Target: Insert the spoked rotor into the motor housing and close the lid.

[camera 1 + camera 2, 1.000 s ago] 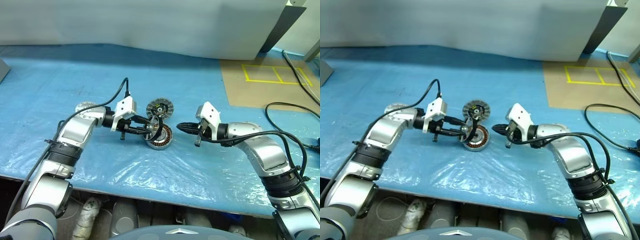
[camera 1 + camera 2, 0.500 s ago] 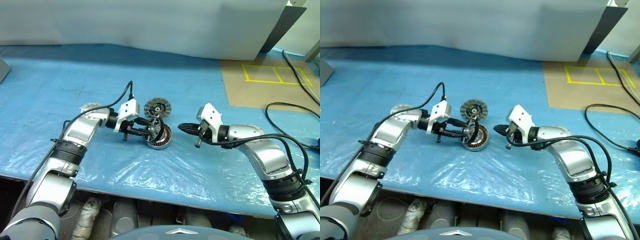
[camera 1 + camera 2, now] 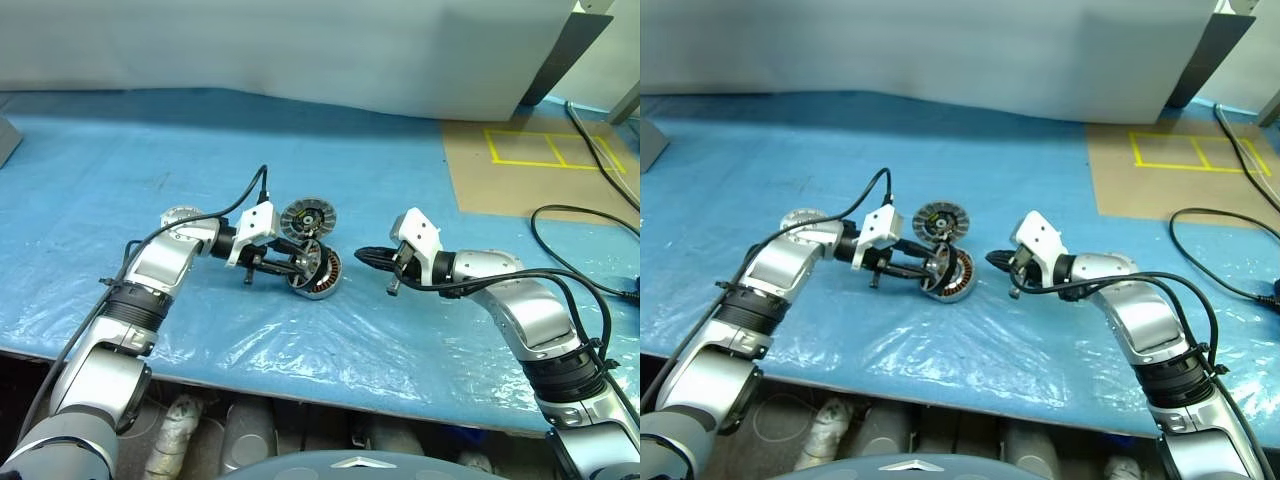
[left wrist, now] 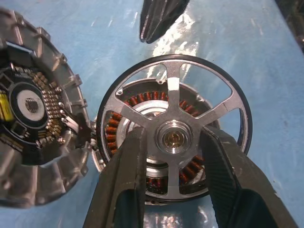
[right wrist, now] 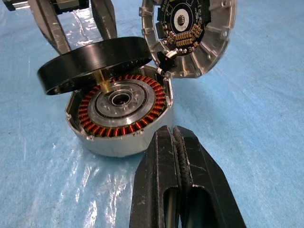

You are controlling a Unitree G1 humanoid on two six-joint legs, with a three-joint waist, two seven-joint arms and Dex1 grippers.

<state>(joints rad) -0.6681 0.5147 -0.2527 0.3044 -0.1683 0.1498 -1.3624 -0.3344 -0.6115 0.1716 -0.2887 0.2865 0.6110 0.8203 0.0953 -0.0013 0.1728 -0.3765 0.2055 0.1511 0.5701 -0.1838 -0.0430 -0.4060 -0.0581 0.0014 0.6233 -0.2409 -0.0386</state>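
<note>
The spoked rotor point(image 5: 95, 61) slants above the housing, so next my left gripper guides the rotor's stem into the housing's bearing and opens before my right gripper presses the rotor's middle point(image 4: 174, 138) down.
My left gripper point(image 4: 173, 136) is shut on the hub of the spoked rotor point(image 4: 173, 90), a black-rimmed ring with silver spokes. It holds the rotor tilted just above the motor housing point(image 5: 142, 126), whose copper windings face up on the blue sheet. The rotor's shaft points toward the housing's centre bearing. The lid point(image 5: 190, 33) rests tilted against the housing's far rim, its finned face with the black hub showing. My right gripper point(image 5: 176, 135) is shut and empty, its tip close to the housing's right side point(image 3: 362, 256).
A crinkled blue plastic sheet point(image 3: 300, 360) covers the table. At the back right lies a brown board with yellow tape point(image 3: 540, 165), and a black cable point(image 3: 570, 215) runs beside it. The table's front edge runs just below both arms.
The lid has shifted a little to the left beside the housing. Both grippers have kept their places, and the left still holds the rotor over the housing.
</note>
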